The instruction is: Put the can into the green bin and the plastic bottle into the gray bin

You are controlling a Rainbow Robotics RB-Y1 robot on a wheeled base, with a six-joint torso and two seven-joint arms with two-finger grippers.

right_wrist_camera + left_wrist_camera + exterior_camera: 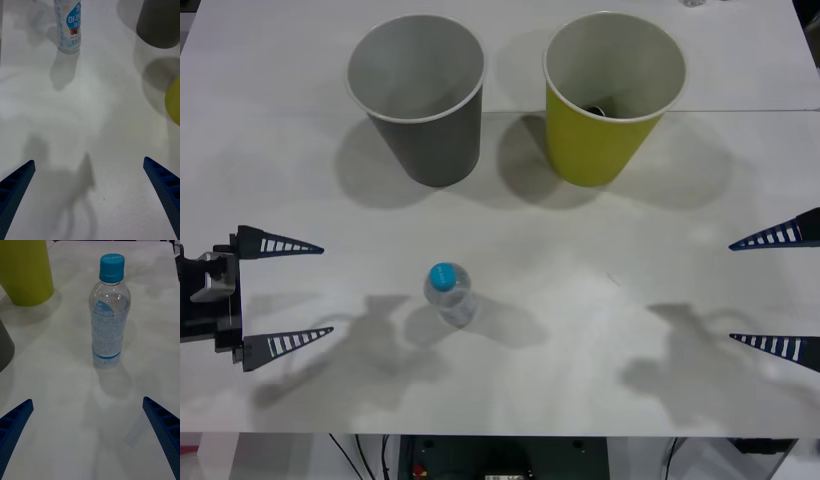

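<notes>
I should expect cans to be lying in the green bin (600, 135) already, because a dark shape with a pale curved edge (595, 111) can be seen deep inside it.
The plastic bottle (449, 292) (108, 315) (69, 26) stands upright on the white table, blue cap on, near the front middle. At the back, the gray bin (425, 130) (159, 22) (4, 348) stands on the left and the green bin (600, 140) (174, 101) (26, 273) on the right, both upright. A small dark shape (595, 108) lies deep inside the green bin; I cannot tell whether it is the can. My left gripper (328, 289) (87, 399) is open left of the bottle, facing it. At the right edge my right gripper (730, 292) (88, 160) is open, well clear of the bottle.
The white table (580, 360) runs wide between the two grippers and in front of the bins. Its front edge (500, 434) lies just below the bottle. A seam (750, 110) crosses the table behind the green bin.
</notes>
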